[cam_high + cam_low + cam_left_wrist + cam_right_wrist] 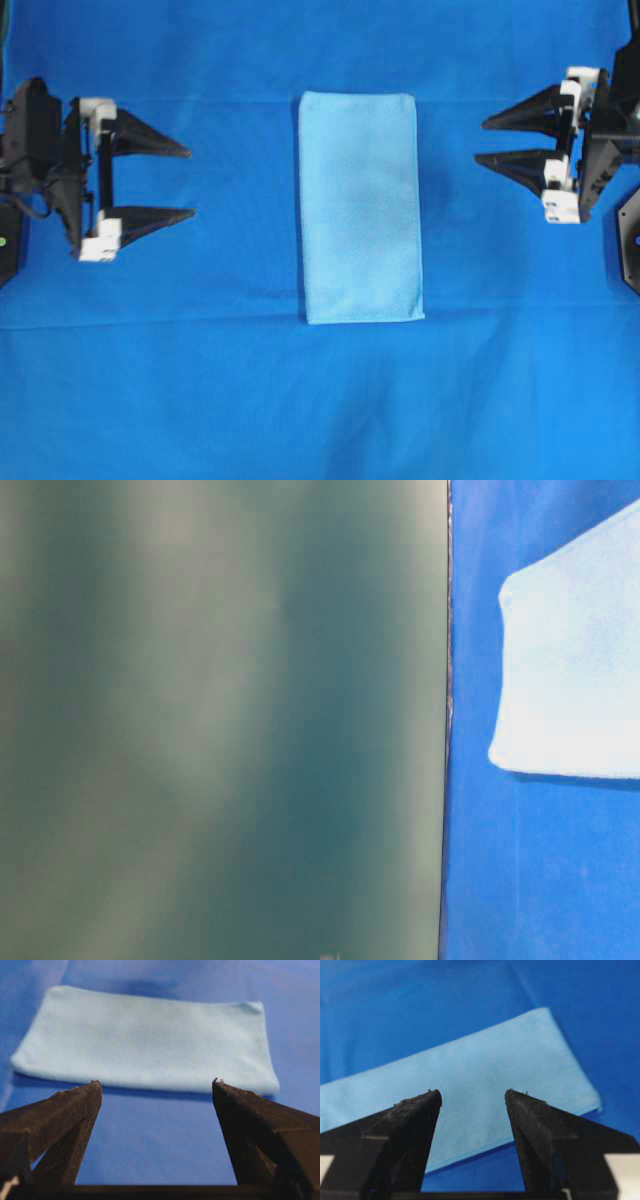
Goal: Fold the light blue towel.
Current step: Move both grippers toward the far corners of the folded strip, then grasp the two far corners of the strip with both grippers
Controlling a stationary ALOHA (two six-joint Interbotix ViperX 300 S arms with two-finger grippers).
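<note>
My left gripper is open, and the way [245, 125] from its fingers to the towel's flat upper corner [304, 99] is free. I should keep going there until the fingers are on both sides of it.
The light blue towel [360, 207] lies flat in the middle of the royal-blue table covering [200, 380], folded into a tall narrow rectangle. It also shows in the left wrist view [145, 1040], the right wrist view [470, 1085] and the table-level view [575, 670]. My left gripper [190, 183] is open and empty, well to the towel's left. My right gripper [482, 142] is open and empty, to the towel's right, level with its upper half. Neither touches the towel.
A blurred grey-green background [220, 720] fills most of the table-level view, beyond the table's edge. Dark arm bases stand at the left edge [25, 140] and the right edge [625, 220] of the overhead view.
</note>
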